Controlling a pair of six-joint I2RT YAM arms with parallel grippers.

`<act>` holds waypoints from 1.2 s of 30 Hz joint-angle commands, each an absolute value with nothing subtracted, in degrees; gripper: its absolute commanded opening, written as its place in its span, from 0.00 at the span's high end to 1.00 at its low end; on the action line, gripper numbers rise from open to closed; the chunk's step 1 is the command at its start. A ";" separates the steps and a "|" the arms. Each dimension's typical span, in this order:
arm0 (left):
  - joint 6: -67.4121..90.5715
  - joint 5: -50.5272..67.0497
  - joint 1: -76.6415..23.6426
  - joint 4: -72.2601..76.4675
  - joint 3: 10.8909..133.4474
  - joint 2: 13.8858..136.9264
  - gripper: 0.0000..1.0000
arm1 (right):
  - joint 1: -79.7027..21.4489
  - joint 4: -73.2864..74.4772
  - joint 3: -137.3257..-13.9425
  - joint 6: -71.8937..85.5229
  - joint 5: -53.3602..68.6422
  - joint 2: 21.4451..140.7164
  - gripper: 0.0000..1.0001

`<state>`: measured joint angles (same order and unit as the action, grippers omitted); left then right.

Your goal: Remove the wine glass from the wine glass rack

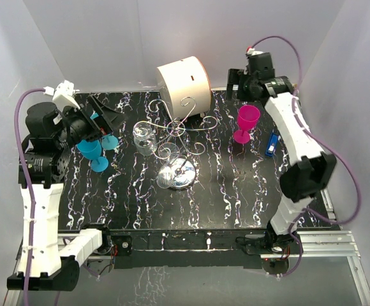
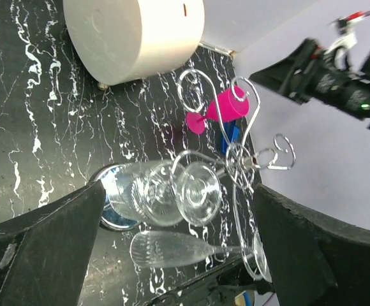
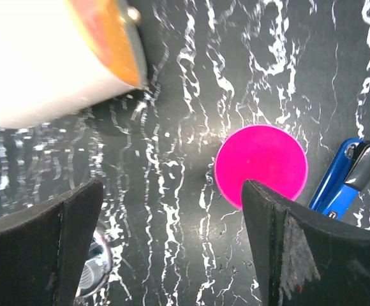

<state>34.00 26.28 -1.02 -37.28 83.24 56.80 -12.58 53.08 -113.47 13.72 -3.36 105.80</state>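
The clear wine glass (image 1: 144, 138) is hanging across the rack from the robot's right gripper, so the robot should pull that gripper back and take the glass with its left gripper.
The wine glass rack (image 1: 184, 131), silver wire scrolls on a round chrome base (image 1: 177, 173), stands mid-table. Clear wine glasses (image 1: 144, 138) hang from its arms; in the left wrist view they (image 2: 198, 191) lie between my open left gripper's (image 2: 178, 210) fingers but farther off, untouched. A pink wine glass (image 1: 247, 123) stands upright on the table, right of the rack. My right gripper (image 1: 233, 84) hovers behind and above it, open and holding nothing. From that wrist the pink rim (image 3: 260, 164) shows just beside the right finger (image 3: 281, 242). My left gripper (image 1: 105, 124) is left of the rack.
A white cylindrical drum (image 1: 184, 81) lies at the back behind the rack. Two turquoise glasses (image 1: 92, 152) stand under my left gripper. A blue and grey tool (image 1: 270, 145) lies right of the pink glass. White walls close in the table.
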 commanded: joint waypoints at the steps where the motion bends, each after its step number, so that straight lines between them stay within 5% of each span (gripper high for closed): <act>1: 29.41 27.57 -3.46 -40.62 84.50 53.91 0.03 | -12.21 38.97 -107.08 13.65 0.97 91.98 0.08; 17: 1.38 14.72 -24.38 -53.55 99.57 66.37 0.06 | -12.22 25.58 -91.24 12.84 -3.69 74.51 0.02; 36: -3.95 11.24 -28.70 -53.73 99.78 69.76 0.12 | -12.22 18.68 -86.53 12.65 -3.26 69.99 0.02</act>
<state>-2.28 10.81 -27.16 -52.86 97.84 68.64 -12.36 22.39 -87.22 13.39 -3.05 70.67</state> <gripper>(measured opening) 0.875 0.983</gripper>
